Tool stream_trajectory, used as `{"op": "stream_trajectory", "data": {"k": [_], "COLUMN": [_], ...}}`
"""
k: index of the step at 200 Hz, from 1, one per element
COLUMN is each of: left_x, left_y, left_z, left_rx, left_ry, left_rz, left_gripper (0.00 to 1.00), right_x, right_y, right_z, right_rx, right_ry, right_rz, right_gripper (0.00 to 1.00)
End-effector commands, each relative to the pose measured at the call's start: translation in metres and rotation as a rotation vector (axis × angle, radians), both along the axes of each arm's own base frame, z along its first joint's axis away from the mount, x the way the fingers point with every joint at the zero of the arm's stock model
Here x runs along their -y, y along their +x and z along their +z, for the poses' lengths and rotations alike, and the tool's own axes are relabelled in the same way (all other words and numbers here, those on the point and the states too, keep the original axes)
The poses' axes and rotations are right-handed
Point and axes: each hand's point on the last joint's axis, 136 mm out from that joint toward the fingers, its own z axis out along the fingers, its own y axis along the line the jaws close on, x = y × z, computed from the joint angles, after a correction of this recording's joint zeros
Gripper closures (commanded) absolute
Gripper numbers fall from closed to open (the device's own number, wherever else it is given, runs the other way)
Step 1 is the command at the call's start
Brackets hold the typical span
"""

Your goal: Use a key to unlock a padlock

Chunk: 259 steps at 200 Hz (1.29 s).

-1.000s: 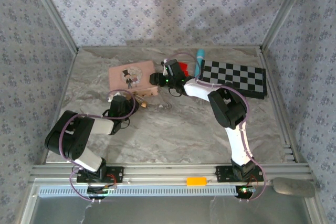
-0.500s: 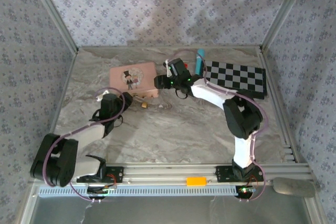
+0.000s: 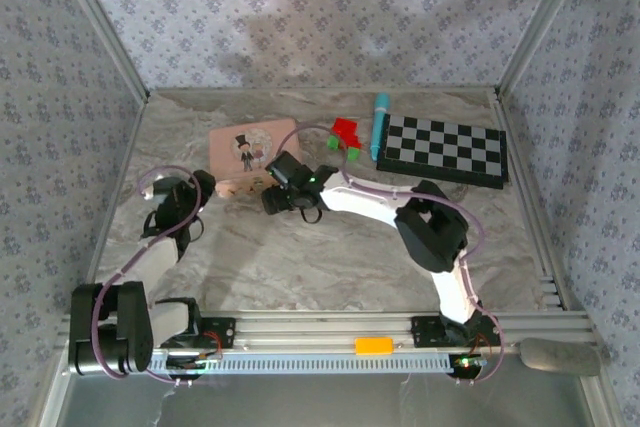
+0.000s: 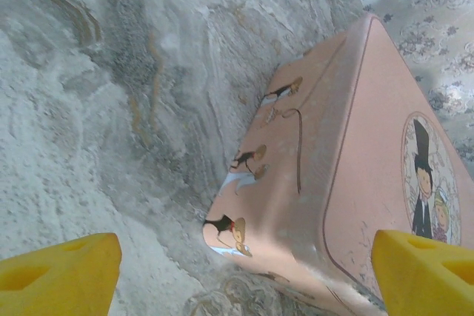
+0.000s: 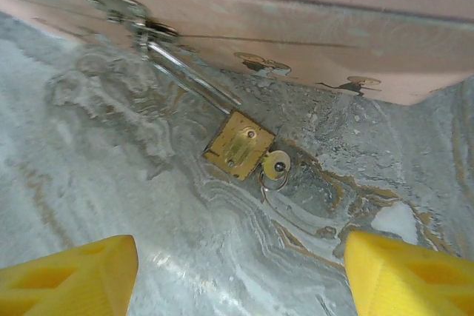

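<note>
The padlock is slanting down from the hasp to the marble, so my right gripper should grab its brass body (image 5: 241, 144) and raise it before I turn the key.
The small brass padlock (image 5: 238, 144) lies flat on the marble table, its thin silvery shackle (image 5: 189, 73) hooked through the hasp of the pink box (image 5: 311, 31). The key (image 5: 275, 163) sticks in the padlock's end, with a wire ring hanging from its round head. My right gripper (image 5: 237, 279) hovers open just in front of the padlock, touching nothing, its yellow fingertips (image 5: 70, 275) wide apart. My left gripper (image 4: 244, 271) is open and empty, facing the left corner of the pink box (image 4: 348, 168). In the top view the right gripper (image 3: 275, 195) covers the padlock and the left gripper (image 3: 205, 185) sits left of the box (image 3: 250, 150).
A black-and-white chequered board (image 3: 445, 150) lies at the back right. Small red and green blocks (image 3: 346, 134) and a blue tube (image 3: 379, 122) sit between it and the box. Patterned walls with metal frame posts close in the table.
The left gripper opened and drew back to the left, away from the padlock. The right gripper came from the right end of the box round to its front, over the padlock, and opened wider.
</note>
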Motion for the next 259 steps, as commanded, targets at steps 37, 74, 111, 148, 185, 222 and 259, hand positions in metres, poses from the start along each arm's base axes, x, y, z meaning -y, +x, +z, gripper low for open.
{"op": "stream_trajectory", "data": {"k": [37, 74, 111, 148, 185, 222, 259], "left_x": [-0.001, -0.002, -0.002, -0.004, -0.005, -0.007, -0.007], "left_y": [-0.002, -0.005, -0.007, -0.008, -0.01, -0.011, -0.011], "left_z": [0.002, -0.003, -0.007, -0.007, -0.01, -0.011, -0.009], "left_rx": [0.016, 0.012, 0.007, 0.008, -0.001, -0.004, 0.002], "left_ry": [-0.01, -0.021, -0.03, -0.032, -0.034, -0.035, -0.03], "left_rz": [-0.048, -0.045, -0.039, -0.03, -0.024, -0.017, -0.016], "left_gripper": [0.12, 0.12, 0.12, 0.12, 0.12, 0.12, 0.12], "right_x": [-0.014, -0.02, -0.021, -0.02, -0.016, -0.017, -0.026], "right_y": [0.016, 0.022, 0.023, 0.022, 0.024, 0.029, 0.035], "right_z": [-0.029, -0.044, -0.048, -0.058, -0.059, -0.052, -0.034], "right_rx": [-0.001, 0.012, 0.025, 0.007, 0.023, 0.065, 0.164], "right_ry": [-0.058, -0.092, -0.099, -0.109, -0.123, -0.116, -0.127], "right_rz": [-0.137, -0.157, -0.159, -0.143, -0.132, -0.068, 0.061], "right_gripper": [0.26, 0.31, 0.37, 0.52, 0.6, 0.76, 0.79]}}
